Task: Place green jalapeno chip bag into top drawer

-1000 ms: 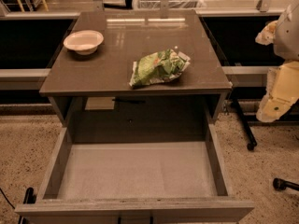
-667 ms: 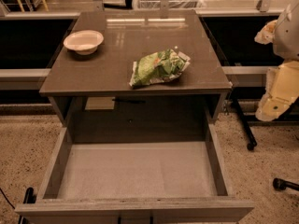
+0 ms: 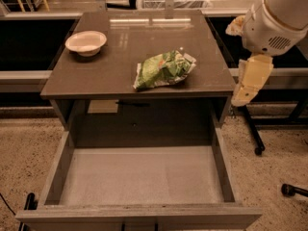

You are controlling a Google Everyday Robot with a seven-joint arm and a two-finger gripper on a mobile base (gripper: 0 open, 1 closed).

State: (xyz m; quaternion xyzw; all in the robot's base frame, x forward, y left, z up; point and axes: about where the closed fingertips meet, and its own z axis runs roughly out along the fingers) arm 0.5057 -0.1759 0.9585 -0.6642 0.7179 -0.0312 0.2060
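The crumpled body (image 3: 169,65) has creases running across it, so the green jalapeno chip bag (image 3: 164,70) will sag at a slant with its loose end lowest when the robot lifts it.
The green jalapeno chip bag (image 3: 163,70) lies crumpled on the brown table top (image 3: 110,66), near its front right part. The top drawer (image 3: 139,177) is pulled fully out below the table's front edge, and its pale grey bottom holds nothing. My gripper (image 3: 248,83) hangs pointing down from the white arm (image 3: 276,18), just off the table's right edge. It is to the right of the bag, a little apart from it, and holds nothing that I can see.
A pale round bowl (image 3: 85,42) stands at the table's back left. A dark chair base with castors (image 3: 269,138) is on the speckled floor to the right. Dark counters run along both sides behind the table.
The arm and gripper have moved left and a little up, closer to the table's right edge. The bag, bowl and drawer have not moved.
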